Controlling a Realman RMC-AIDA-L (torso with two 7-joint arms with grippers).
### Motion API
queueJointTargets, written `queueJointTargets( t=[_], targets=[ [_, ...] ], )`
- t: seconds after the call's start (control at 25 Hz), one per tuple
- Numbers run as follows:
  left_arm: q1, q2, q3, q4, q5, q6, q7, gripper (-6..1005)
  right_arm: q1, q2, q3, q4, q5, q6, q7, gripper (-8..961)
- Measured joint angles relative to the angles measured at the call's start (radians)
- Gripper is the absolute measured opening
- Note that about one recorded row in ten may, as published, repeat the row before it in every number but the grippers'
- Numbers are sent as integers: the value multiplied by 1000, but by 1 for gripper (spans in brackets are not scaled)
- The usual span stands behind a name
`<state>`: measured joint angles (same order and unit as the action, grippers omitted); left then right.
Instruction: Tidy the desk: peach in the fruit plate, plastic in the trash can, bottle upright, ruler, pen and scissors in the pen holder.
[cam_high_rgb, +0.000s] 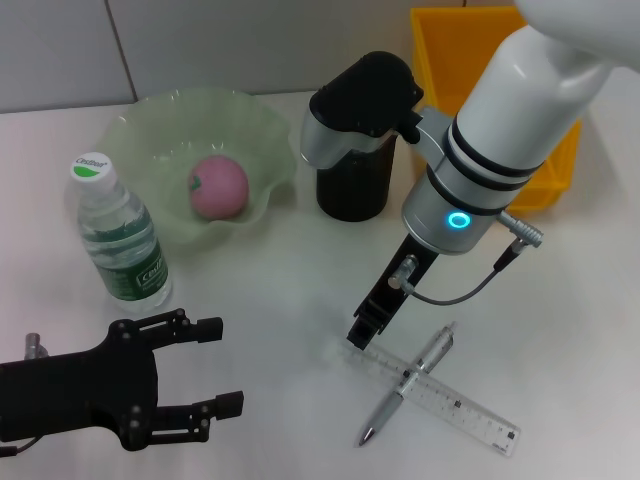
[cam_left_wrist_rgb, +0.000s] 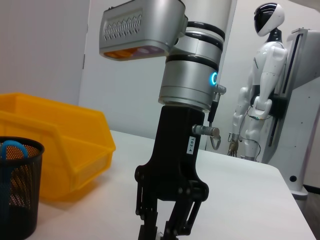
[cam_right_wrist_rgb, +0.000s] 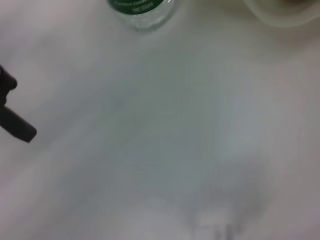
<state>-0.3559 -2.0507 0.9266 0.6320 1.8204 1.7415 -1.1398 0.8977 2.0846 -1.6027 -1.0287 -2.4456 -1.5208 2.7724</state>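
The fingers of the robot's right gripper reach only the ruler's far edge (cam_high_rgb: 374, 348), so the robot should open them and move them nearer, across the ruler's end (cam_high_rgb: 362, 358), before it lifts the ruler.
A pink peach (cam_high_rgb: 218, 187) lies in the green fruit plate (cam_high_rgb: 150, 140). The bottle (cam_high_rgb: 120, 235) stands upright beside the plate. On the table to the front right lies a clear ruler (cam_high_rgb: 455, 402) with a silver pen (cam_high_rgb: 412, 383) across it. My right gripper (cam_high_rgb: 360, 335) (cam_left_wrist_rgb: 161, 232) points down at the ruler's left end. The black mesh pen holder (cam_high_rgb: 352, 185) (cam_left_wrist_rgb: 17, 195) holds blue-handled scissors (cam_left_wrist_rgb: 12, 150). My left gripper (cam_high_rgb: 222, 365) rests open at the front left, holding nothing. Some plastic is in view.
A yellow bin (cam_high_rgb: 455, 50) (cam_left_wrist_rgb: 60, 145) stands at the back right behind my right arm. The right wrist view takes in the bottle's base (cam_right_wrist_rgb: 142, 10), the plate's rim (cam_right_wrist_rgb: 280, 12) and a left finger (cam_right_wrist_rgb: 15, 125) over bare white table.
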Motion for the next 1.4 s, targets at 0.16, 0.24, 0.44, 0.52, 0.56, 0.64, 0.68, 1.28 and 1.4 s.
queueJointTargets(
  t=[0.16,0.24,0.44,0.52,0.56,0.64,0.68,1.28,1.4],
  targets=[
    [0,0,0,0,0,0,0,829,-1,2,-12,-3,0,8,-22,350],
    [0,0,0,0,-1,0,0,829,3,2,-36,-5,1,9,-25,383],
    [0,3,-2,0,-3,0,-1,828,13,5,-104,-22,0,12,-19,517],
    [-1,4,-2,0,-2,0,-1,828,12,5,-116,-31,0,11,-16,600],
    [-1,6,-2,0,-1,-1,-1,828,10,5,-122,-35,0,12,-14,641],
    [-1,13,-2,0,0,-5,-1,828,-1,5,-156,-50,-7,27,3,640],
    [-1,13,-2,0,0,-5,-1,828,-1,5,-156,-50,-7,27,3,639],
    [-3,42,-2,1,1,-3,-17,828,-3,6,-284,-93,-55,71,137,633],
    [-3,48,-2,2,0,-3,-17,828,-3,6,-302,-95,-52,78,156,633]
  ],
)
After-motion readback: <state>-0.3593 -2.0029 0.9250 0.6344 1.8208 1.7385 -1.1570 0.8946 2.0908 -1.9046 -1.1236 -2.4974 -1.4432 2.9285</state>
